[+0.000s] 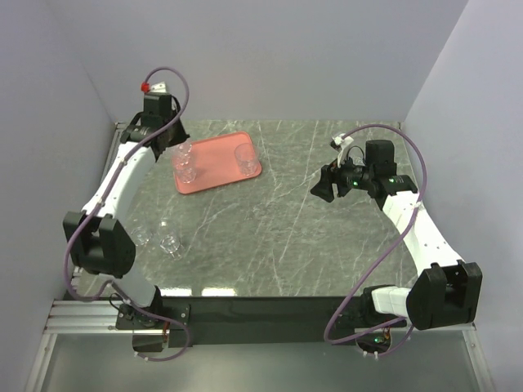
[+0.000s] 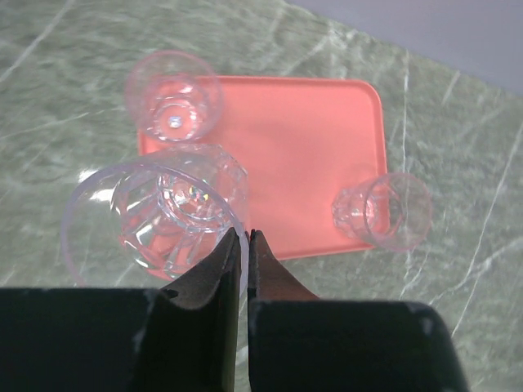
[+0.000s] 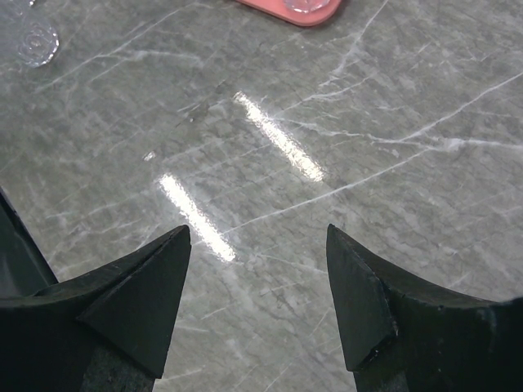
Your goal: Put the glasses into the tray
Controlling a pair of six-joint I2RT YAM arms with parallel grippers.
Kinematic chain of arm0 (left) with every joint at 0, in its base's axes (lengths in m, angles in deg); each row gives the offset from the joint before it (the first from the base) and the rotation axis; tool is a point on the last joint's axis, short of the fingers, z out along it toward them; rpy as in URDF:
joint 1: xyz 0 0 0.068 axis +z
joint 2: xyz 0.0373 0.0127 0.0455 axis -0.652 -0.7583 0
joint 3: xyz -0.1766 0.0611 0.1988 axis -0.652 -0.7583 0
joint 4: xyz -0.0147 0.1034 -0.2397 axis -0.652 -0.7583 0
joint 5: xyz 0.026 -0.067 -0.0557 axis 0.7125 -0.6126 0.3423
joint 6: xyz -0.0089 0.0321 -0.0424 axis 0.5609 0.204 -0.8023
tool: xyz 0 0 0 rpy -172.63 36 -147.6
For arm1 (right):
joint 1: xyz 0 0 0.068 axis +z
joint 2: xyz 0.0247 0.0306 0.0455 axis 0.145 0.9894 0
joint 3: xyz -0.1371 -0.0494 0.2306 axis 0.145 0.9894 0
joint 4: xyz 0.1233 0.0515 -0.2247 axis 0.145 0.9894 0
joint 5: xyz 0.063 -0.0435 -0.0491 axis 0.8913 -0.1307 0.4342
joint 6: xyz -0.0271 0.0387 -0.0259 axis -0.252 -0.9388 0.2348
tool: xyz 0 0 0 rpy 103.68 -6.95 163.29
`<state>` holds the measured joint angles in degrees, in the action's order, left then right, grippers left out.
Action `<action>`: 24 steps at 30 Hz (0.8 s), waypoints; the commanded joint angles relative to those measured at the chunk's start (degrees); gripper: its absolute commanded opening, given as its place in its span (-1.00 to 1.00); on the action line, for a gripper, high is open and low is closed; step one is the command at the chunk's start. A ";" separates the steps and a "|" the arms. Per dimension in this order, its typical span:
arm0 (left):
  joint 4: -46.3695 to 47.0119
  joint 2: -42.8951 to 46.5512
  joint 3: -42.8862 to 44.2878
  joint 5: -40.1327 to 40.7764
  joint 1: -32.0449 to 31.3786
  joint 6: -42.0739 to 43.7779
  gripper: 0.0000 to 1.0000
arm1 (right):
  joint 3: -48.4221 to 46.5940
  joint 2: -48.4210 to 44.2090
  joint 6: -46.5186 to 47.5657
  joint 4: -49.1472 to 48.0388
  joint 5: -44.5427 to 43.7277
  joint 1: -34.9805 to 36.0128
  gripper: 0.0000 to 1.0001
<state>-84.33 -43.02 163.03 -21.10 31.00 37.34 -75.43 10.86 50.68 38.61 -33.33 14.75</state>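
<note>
I keep my left gripper moving to the tray's back part [image 1: 209,152], which is free, until the held glass [image 2: 184,200], base down, rests there, then let go.
The salmon-red tray [image 1: 219,163] lies at the back left of the marble table. My left gripper [image 2: 245,237] hangs over the tray's left end [image 1: 180,140], shut on the rim of a clear glass [image 2: 151,220] that tilts above the tray's near corner. A second glass [image 2: 173,96] stands at the tray's far-left corner, and a third [image 2: 382,211] [image 1: 245,157] at its right end. Two more glasses [image 1: 143,235] [image 1: 169,239] stand on the table beside my left arm. My right gripper [image 3: 259,237] [image 1: 320,189] hovers open over bare marble, right of the tray [image 3: 298,10].
Grey walls close in the table on the left, back and right. My left arm's black elbow [image 1: 100,243] sits close to the two glasses on the table. A black strip [image 1: 270,309] runs along the front edge.
</note>
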 commanded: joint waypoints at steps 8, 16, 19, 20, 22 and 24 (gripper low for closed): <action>2.78 -13.23 14.70 -9.29 -2.43 10.63 -0.99 | 0.57 -1.08 -0.03 -1.85 1.94 -0.61 0.47; 0.85 -22.98 23.66 -7.98 -3.40 13.53 -0.99 | 0.57 -0.99 -0.03 -1.76 2.30 -0.61 0.47; 0.41 -26.06 25.86 -6.93 -3.75 14.23 -0.99 | 0.75 -0.99 -0.21 -1.94 2.56 -0.61 0.47; -0.20 -26.94 26.56 -6.66 -3.93 14.41 -0.99 | 0.84 -0.91 -0.12 -1.94 2.73 -0.61 0.47; -1.25 -29.66 29.28 -5.26 -4.10 15.11 -0.99 | 0.84 -0.73 -0.21 -1.85 3.00 -0.61 0.47; -2.48 -31.43 32.10 -4.12 -4.46 15.99 -0.99 | 0.75 -0.73 -0.29 -1.76 3.09 -0.61 0.47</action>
<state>-86.14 -72.90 189.82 -27.72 27.26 50.69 -75.30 10.86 50.68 38.61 -31.71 14.51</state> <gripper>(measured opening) 0.090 0.737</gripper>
